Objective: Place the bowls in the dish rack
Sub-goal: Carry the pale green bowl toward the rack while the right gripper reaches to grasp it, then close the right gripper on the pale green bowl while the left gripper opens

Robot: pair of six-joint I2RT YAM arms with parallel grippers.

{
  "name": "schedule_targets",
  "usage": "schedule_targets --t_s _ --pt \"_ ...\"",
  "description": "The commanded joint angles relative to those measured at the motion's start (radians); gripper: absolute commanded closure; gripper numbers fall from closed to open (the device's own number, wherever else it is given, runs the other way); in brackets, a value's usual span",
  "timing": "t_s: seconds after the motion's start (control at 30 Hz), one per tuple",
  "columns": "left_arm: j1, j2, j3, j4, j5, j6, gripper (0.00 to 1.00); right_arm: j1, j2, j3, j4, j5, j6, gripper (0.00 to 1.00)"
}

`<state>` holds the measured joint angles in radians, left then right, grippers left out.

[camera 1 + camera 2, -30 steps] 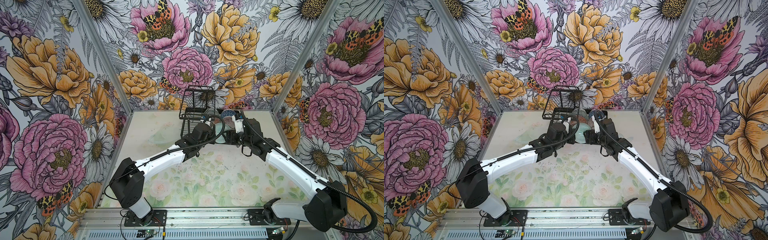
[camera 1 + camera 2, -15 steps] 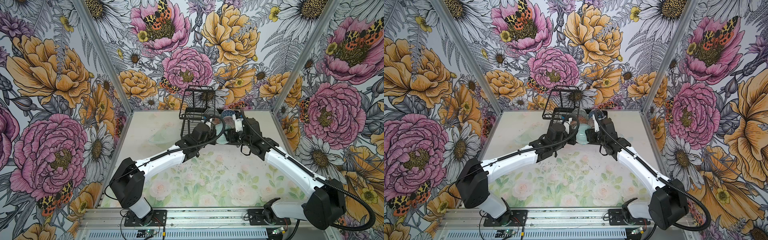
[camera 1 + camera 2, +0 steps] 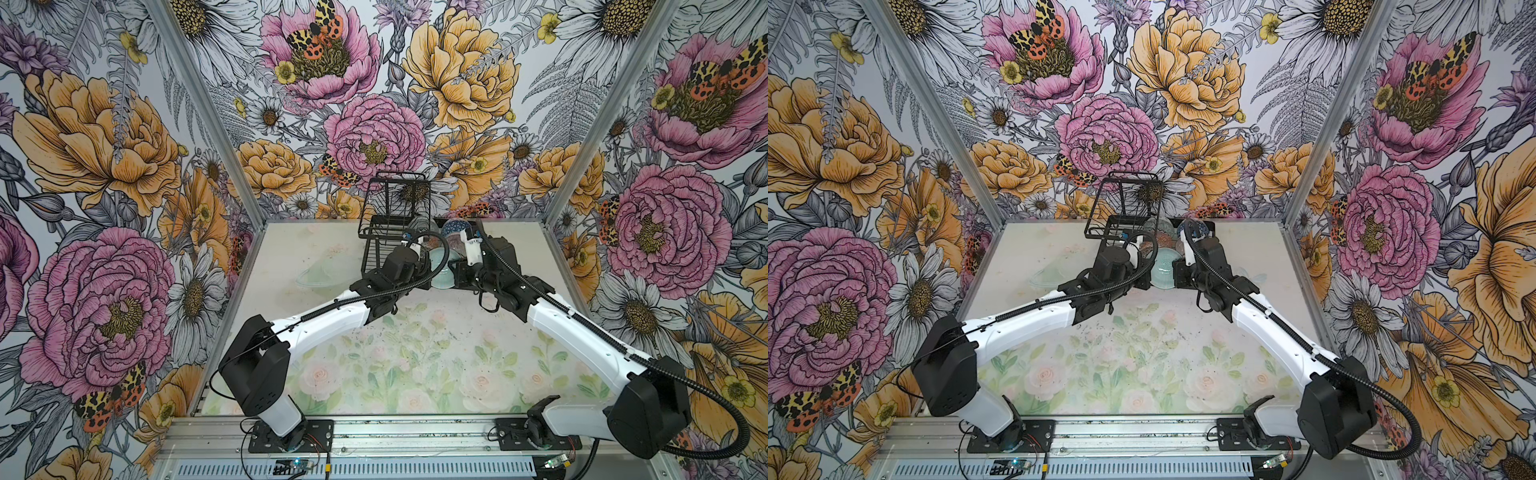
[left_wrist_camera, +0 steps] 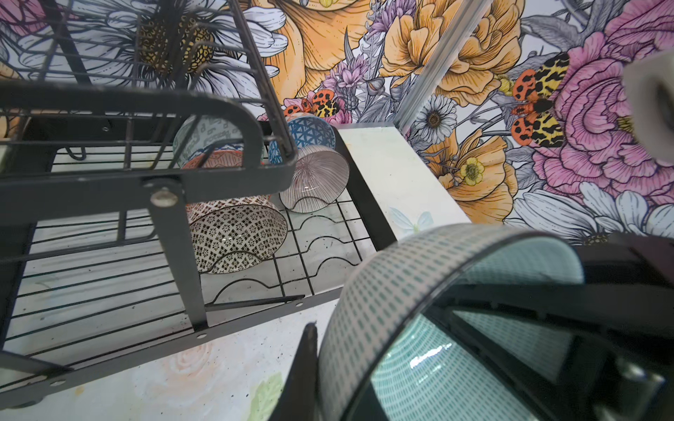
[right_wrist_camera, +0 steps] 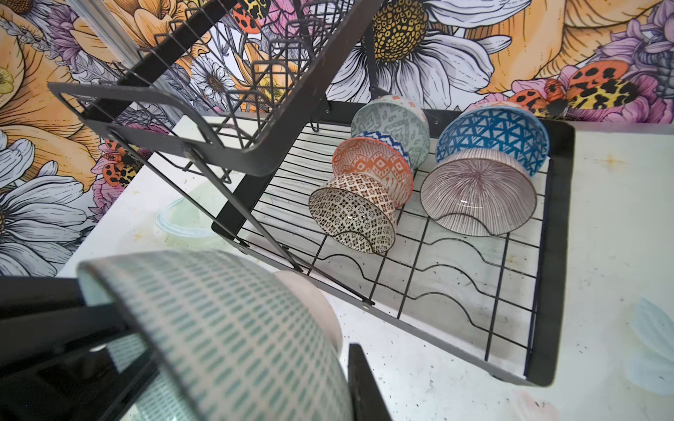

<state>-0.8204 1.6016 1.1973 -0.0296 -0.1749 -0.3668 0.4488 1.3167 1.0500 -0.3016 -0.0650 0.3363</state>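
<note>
The robot's two grippers both hold the pale teal bowl's rim (image 4: 403,326), so the left gripper should open and back away before the right gripper puts the bowl in the rack in front of the pink-striped bowl (image 5: 463,270).
A pale teal bowl (image 3: 439,271) (image 3: 1163,270) hangs on edge just in front of the dish rack (image 3: 374,245) (image 3: 1100,232), held from both sides. My left gripper (image 3: 426,272) (image 4: 339,364) is shut on its rim, one finger (image 4: 304,371) outside the wall. My right gripper (image 3: 456,274) (image 5: 291,382) is shut on the opposite rim, one finger (image 5: 361,386) outside. In the rack's lower tier stand a black-white tiled bowl (image 5: 350,215), an orange-white bowl (image 5: 372,164), a grey-green bowl (image 5: 394,120), a blue lattice bowl (image 5: 492,131) and a pink-striped bowl (image 5: 477,193).
The rack's taller basket tier (image 3: 397,195) overhangs its left half, with the flowered back wall right behind. A pale green shape is printed on the table left of the rack. The rack's front slots (image 5: 456,284) hold nothing.
My right gripper has closed from open onto the teal bowl's rim and shifted slightly toward the bowl. The left gripper and the bowl have stayed put.
</note>
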Motion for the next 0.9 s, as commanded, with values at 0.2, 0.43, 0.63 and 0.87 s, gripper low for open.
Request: schedule_targets --t_s 0.2,0.43,0.63,0.87 --pt "0.004 -0.032 0.045 -0.008 0.061 0.038 0.98 -0.009 0.002 0.003 0.026 0.032 0.012 1.0" --pt "0.017 -0.057 0.096 -0.165 0.099 0.132 0.36 -0.021 -0.001 0.011 0.025 0.052 -0.029 1.0" --pt "0.029 -0.059 0.182 -0.395 0.127 0.214 0.01 -0.031 0.04 0.039 0.028 0.088 -0.075 1.0" --pt "0.071 -0.096 0.166 -0.478 0.095 0.23 0.01 -0.044 0.086 0.071 0.101 0.226 -0.316 1.0"
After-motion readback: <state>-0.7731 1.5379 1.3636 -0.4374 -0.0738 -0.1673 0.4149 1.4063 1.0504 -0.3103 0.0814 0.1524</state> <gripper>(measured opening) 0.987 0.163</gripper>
